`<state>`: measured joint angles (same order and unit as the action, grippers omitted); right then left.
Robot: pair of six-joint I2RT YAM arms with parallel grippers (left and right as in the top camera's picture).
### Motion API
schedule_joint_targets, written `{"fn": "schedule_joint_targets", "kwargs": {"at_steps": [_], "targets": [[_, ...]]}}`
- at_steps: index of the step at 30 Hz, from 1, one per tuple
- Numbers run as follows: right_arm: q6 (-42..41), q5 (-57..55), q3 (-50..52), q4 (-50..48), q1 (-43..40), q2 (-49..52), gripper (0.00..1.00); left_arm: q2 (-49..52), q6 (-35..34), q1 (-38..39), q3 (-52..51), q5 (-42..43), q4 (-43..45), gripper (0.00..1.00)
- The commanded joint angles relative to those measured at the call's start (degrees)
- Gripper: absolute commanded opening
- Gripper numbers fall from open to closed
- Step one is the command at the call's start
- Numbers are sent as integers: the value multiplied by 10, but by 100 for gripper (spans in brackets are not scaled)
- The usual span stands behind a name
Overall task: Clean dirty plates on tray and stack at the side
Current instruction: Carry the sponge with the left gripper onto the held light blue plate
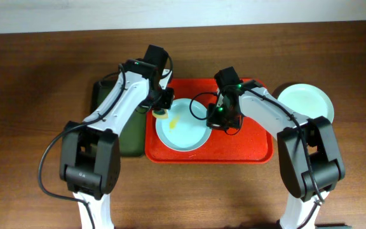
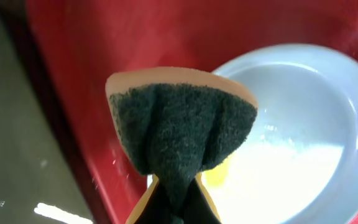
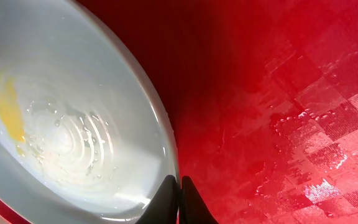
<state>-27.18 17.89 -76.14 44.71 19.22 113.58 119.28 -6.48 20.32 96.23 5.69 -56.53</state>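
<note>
The sponge (image 1: 161, 115) is hanging over the plate's rim, and the yellow smear is on the plate. My left gripper should lower the sponge again and scrub the smear (image 1: 174, 121).
One pale blue plate (image 1: 184, 129) with a yellow smear lies on the left part of the red tray (image 1: 250, 145). My left gripper (image 1: 161, 114) is shut on a folded sponge (image 2: 182, 124), yellow with a dark green scouring face, held just above the plate's left rim (image 2: 303, 118) near the smear. My right gripper (image 1: 218, 118) is shut on the plate's right rim (image 3: 73, 124), its fingers (image 3: 179, 190) pinching the edge over the wet tray floor (image 3: 278, 93). Water beads show inside the plate.
A pale mint plate (image 1: 305, 102) sits on the wooden table right of the tray; I cannot tell whether another lies under it. A narrow dark green tray (image 1: 129, 137) lies against the red tray's left side and shows in the left wrist view (image 2: 17, 143).
</note>
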Motion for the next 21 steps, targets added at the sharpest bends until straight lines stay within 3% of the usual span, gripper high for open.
{"fn": "schedule_joint_targets", "kwargs": {"at_steps": [1,21], "targets": [[-1,-5,4,0,3,2,4,17,-5,3,8,10,3,0],[-1,-6,4,0,3,2,4,72,-35,37,-35,8,24,0]]}}
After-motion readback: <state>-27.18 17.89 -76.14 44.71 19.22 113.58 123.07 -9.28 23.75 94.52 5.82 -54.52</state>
